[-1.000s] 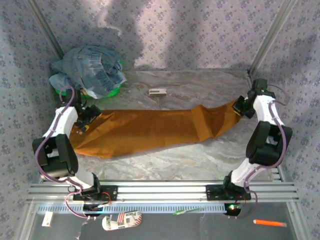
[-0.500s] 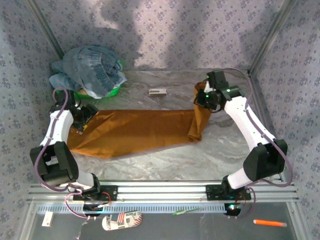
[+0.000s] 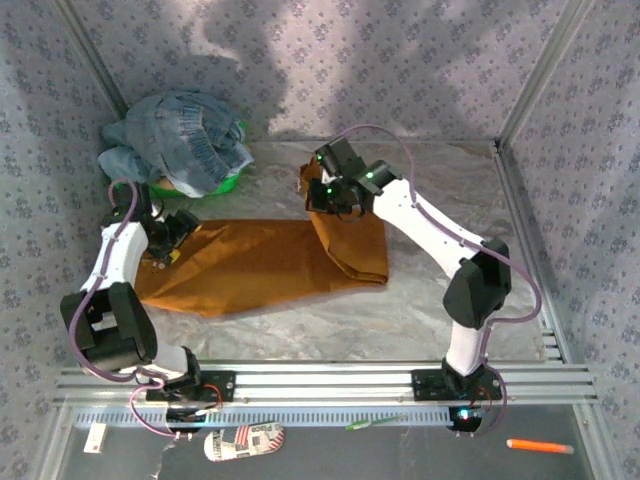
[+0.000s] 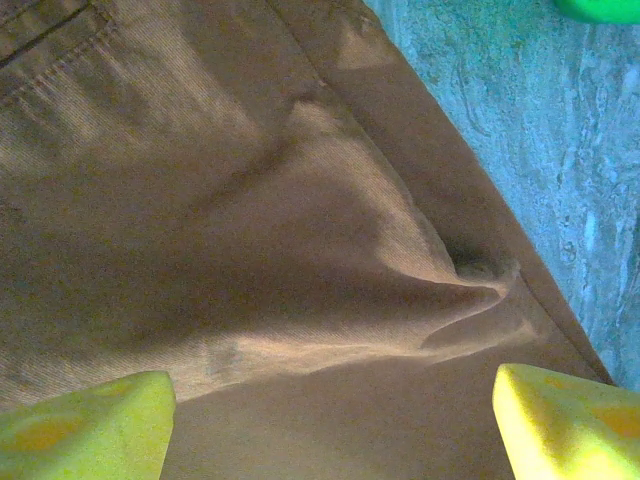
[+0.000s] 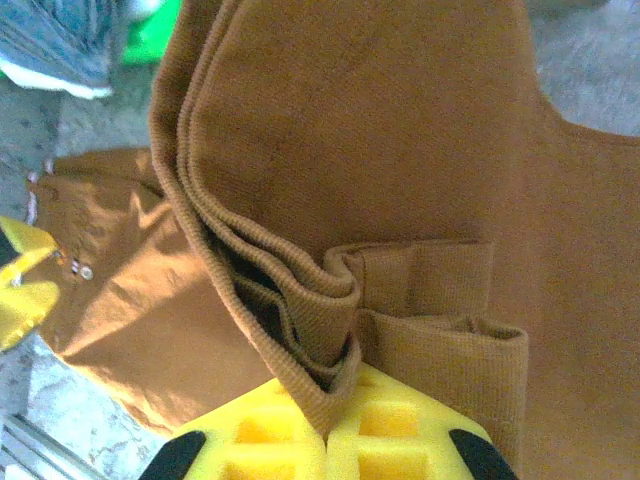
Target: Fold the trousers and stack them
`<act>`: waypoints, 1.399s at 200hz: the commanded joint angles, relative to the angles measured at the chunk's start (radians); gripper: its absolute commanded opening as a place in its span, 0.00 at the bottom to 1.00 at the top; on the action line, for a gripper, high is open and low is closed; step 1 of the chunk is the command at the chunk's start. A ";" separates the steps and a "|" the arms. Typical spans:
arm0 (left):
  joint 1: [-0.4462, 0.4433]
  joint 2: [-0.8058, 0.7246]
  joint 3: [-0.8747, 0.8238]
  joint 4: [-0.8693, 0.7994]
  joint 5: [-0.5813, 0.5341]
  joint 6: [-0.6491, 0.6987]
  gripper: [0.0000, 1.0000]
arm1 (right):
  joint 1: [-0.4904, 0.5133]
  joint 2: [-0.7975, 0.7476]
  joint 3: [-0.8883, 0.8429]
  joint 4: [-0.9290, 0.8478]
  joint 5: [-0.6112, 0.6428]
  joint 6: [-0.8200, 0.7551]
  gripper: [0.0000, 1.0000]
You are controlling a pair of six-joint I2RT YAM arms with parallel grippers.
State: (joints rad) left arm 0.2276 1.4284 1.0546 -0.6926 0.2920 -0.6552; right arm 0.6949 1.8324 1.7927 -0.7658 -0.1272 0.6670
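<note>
The trousers' upper half (image 3: 245, 258) lies spread ahead. My right gripper should keep carrying the bunched leg hems toward the waist (image 3: 155, 285) and let go short of it.
The ochre trousers (image 3: 250, 265) lie across the left half of the marble table, with their right part doubled back over itself. My right gripper (image 3: 322, 200) hangs above the fold, shut on the bunched leg hems (image 5: 340, 290), which are pinched between its yellow pads (image 5: 395, 445). The cloth drapes down from it. My left gripper (image 3: 172, 240) is at the waist end on the left. It is open, with its yellow fingertips (image 4: 85, 425) wide apart just over the wrinkled trousers (image 4: 250, 200) and nothing between them.
A heap of blue denim (image 3: 185, 140) sits on a green basket (image 3: 225, 185) at the back left, close behind my left arm. Marble tabletop (image 3: 440, 190) stretches right of the cloth. Patterned walls close in on three sides. An aluminium rail (image 3: 330, 385) runs along the near edge.
My right gripper has carried the leg ends from the far right leftward over the trousers, folding them roughly in half. The left gripper has stayed open at the waist.
</note>
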 commanded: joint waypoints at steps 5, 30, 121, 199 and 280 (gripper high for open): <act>0.012 -0.024 -0.010 0.038 0.036 -0.003 0.83 | 0.062 0.166 0.169 -0.037 -0.022 0.057 0.00; 0.019 -0.026 -0.018 0.039 0.043 0.002 0.83 | 0.101 0.256 0.233 -0.061 -0.027 0.076 0.00; 0.021 -0.026 -0.025 0.036 0.053 0.002 0.90 | 0.207 0.478 0.447 -0.170 -0.147 0.080 0.51; -0.151 -0.050 -0.016 0.033 -0.011 -0.011 0.86 | 0.032 0.155 0.125 -0.229 -0.023 -0.056 0.53; -0.479 0.178 0.005 0.116 -0.043 0.017 0.71 | -0.321 0.059 -0.334 -0.124 -0.124 -0.300 0.55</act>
State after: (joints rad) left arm -0.2379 1.5158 1.0393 -0.6231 0.2390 -0.6548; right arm 0.4046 1.8606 1.5154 -0.9161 -0.2001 0.4530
